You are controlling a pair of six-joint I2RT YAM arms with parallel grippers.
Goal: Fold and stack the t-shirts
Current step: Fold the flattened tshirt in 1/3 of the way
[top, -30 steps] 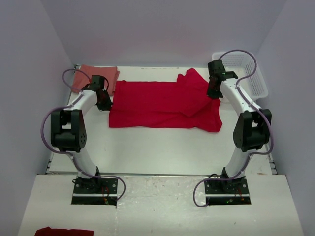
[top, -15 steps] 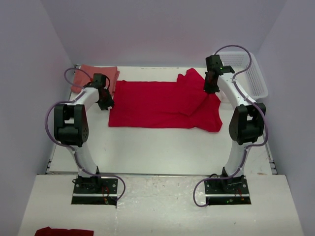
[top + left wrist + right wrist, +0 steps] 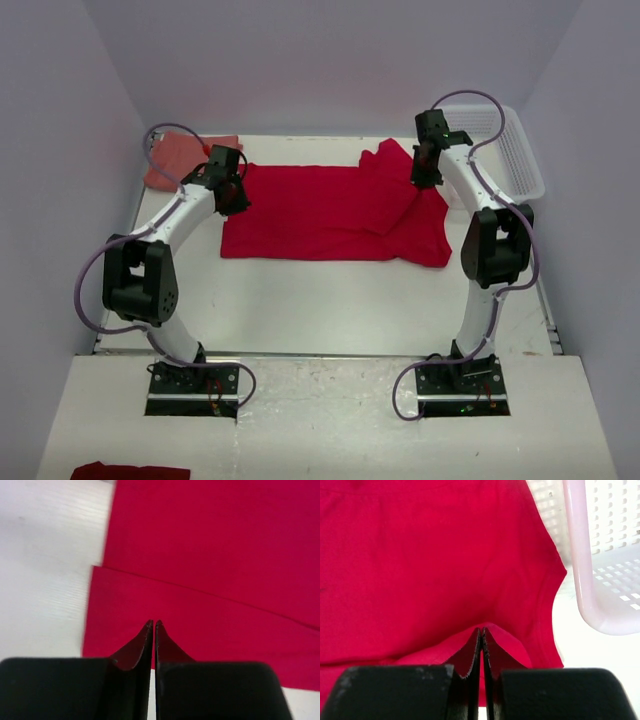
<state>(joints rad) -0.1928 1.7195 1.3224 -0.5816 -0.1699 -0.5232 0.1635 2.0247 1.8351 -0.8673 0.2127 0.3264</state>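
Note:
The bright red t-shirt (image 3: 418, 190) is pinched in my right gripper near the basket, away from the folded-over flap's tip (image 3: 377, 231), so next my right gripper opens and takes hold of the flap's tip before folding.
The bright red t-shirt (image 3: 330, 215) lies spread across the middle of the table, its right part folded over itself. My left gripper (image 3: 233, 194) hovers at its left edge. In the left wrist view its fingertips (image 3: 149, 626) stand a hair apart over flat red cloth (image 3: 215, 555), with nothing seen pinched between them. My right gripper (image 3: 424, 176) is shut on the shirt's right sleeve. There the red cloth (image 3: 435, 565) rises in a small tent around the fingertips (image 3: 478, 632). The salmon t-shirt (image 3: 178, 157) lies at the back left corner.
A white lattice basket (image 3: 512, 150) stands at the back right, and its rim (image 3: 580, 570) is close beside my right gripper. Bare white table (image 3: 330, 300) runs between the shirt and the arm bases. Purple-grey walls close in the left, right and back.
My left gripper rose a little and shifted right and back over the shirt's left edge. My right gripper edged back and left with the sleeve still in it.

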